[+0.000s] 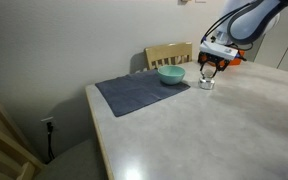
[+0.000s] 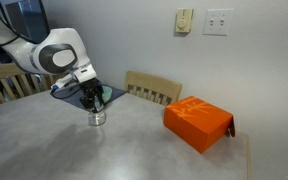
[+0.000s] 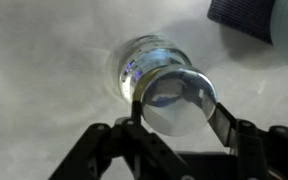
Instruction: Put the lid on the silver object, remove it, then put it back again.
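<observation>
The lid (image 3: 176,102) is hanging off-centre from the silver object. Next, my gripper moves back and brings the lid straight over the silver object's opening (image 3: 154,62) before it opens its fingers.
In the wrist view my gripper (image 3: 178,105) is shut on the lid (image 3: 179,100), a round pale silvery disc held between both fingers. The silver object (image 3: 144,58), a small shiny pot, stands on the table just beyond and below the lid, partly hidden by it. In both exterior views the gripper (image 1: 211,70) (image 2: 97,98) hovers right above the small silver pot (image 1: 206,84) (image 2: 97,118). The lid looks slightly off the pot's mouth, towards me. Whether lid and pot touch cannot be told.
A teal bowl (image 1: 171,75) sits on a dark grey mat (image 1: 134,95) beside the pot. An orange box (image 2: 197,122) lies on the table farther off. A wooden chair (image 1: 169,54) stands behind the table. The table (image 1: 214,130) is pale stone-patterned.
</observation>
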You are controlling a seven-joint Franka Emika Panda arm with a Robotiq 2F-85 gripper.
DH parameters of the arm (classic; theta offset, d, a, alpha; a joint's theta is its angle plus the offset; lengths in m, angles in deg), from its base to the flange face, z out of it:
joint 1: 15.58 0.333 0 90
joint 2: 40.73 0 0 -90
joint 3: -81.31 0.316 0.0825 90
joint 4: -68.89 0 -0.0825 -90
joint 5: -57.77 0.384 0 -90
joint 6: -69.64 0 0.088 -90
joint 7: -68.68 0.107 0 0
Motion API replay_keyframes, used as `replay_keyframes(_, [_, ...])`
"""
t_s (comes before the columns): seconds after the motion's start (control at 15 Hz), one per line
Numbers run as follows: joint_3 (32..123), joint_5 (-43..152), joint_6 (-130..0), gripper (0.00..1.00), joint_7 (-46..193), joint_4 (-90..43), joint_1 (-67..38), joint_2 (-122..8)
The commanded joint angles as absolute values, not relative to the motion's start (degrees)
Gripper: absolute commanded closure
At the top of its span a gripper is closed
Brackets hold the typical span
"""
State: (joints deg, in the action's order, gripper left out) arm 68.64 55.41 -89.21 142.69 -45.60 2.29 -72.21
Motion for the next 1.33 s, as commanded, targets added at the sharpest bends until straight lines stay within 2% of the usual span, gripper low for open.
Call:
replay_keyframes(0.0, [67.31,53.6,-91.6,0.56,144.43,-49.27,3.33,-68.27])
replay_keyframes(1.27, [72.36,55.91,-82.6,0.56,145.37,-47.51,-1.07,-68.81])
